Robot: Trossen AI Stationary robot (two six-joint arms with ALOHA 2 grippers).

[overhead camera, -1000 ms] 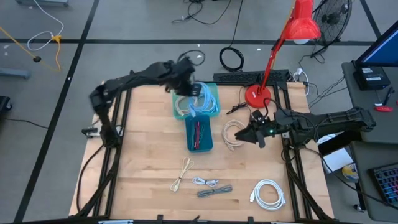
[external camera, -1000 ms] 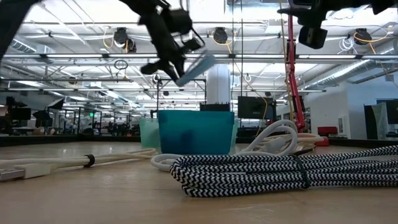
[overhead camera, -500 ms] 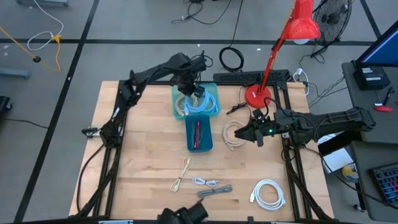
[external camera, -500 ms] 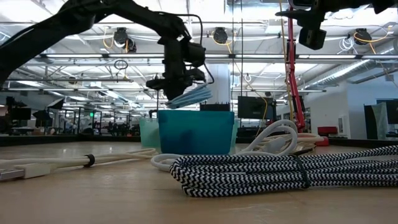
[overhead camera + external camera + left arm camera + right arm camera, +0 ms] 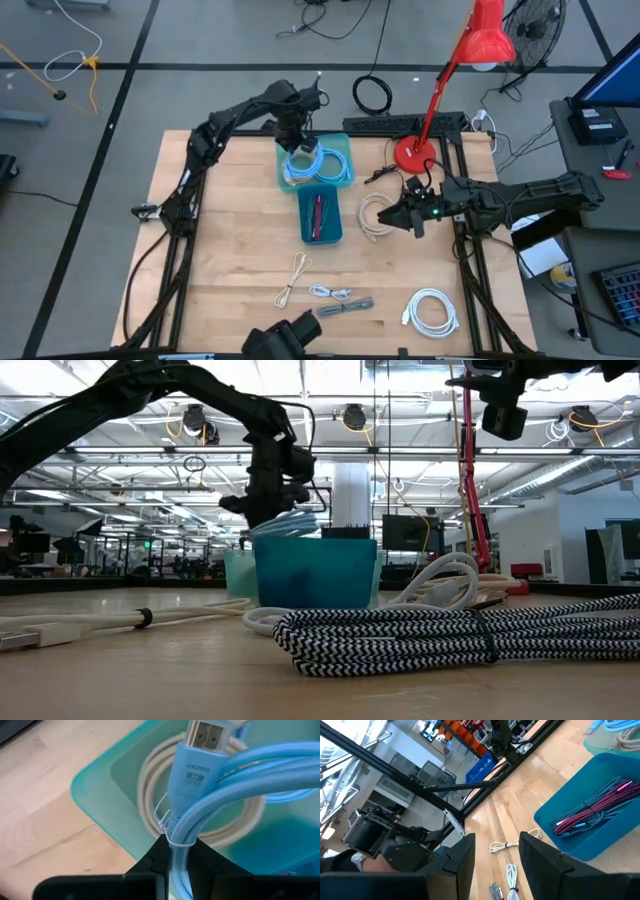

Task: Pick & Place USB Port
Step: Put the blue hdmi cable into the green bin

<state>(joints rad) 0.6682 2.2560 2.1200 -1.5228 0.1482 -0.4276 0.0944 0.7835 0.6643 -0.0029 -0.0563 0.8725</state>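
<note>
The light blue bundle (image 5: 314, 166) is level over the pale teal tray, so my left gripper should go on lowering it onto the beige cable coil (image 5: 145, 784) before it lets go there.
My left gripper (image 5: 296, 138) is shut on a light blue HDMI cable bundle (image 5: 326, 162) over a pale teal tray (image 5: 283, 172) at the table's far middle. A beige cable coil (image 5: 150, 790) lies in that tray. In the low view the left gripper (image 5: 270, 505) holds the bundle (image 5: 288, 523) just above the rims of the bins. A darker blue bin (image 5: 320, 215) with a red-and-magenta cable (image 5: 595, 810) stands just nearer. My right gripper (image 5: 408, 216) is open and empty, above a white cable coil (image 5: 375, 218) to the right of the blue bin. My left gripper pinches the blue bundle between its two fingers at the gathered end by a thin tie (image 5: 176, 840), behind the HDMI plug (image 5: 200, 750). The fingers point down, across the strands. The bundle stretches out over the tray, roughly level; whether it rests on the tray's contents I cannot tell.
A red lamp's base (image 5: 414, 152) stands at the far right. Near the front edge lie a beige cable (image 5: 293, 278), a white cable (image 5: 330, 292), a striped grey cable (image 5: 346, 307) and a white coil (image 5: 432, 308). A dark object (image 5: 285, 340) sits at the near edge.
My left gripper has gone down with the blue bundle toward the teal tray. The bundle stood tipped up and high above the bins; it now lies about level just above their rims. My right gripper has kept still.
</note>
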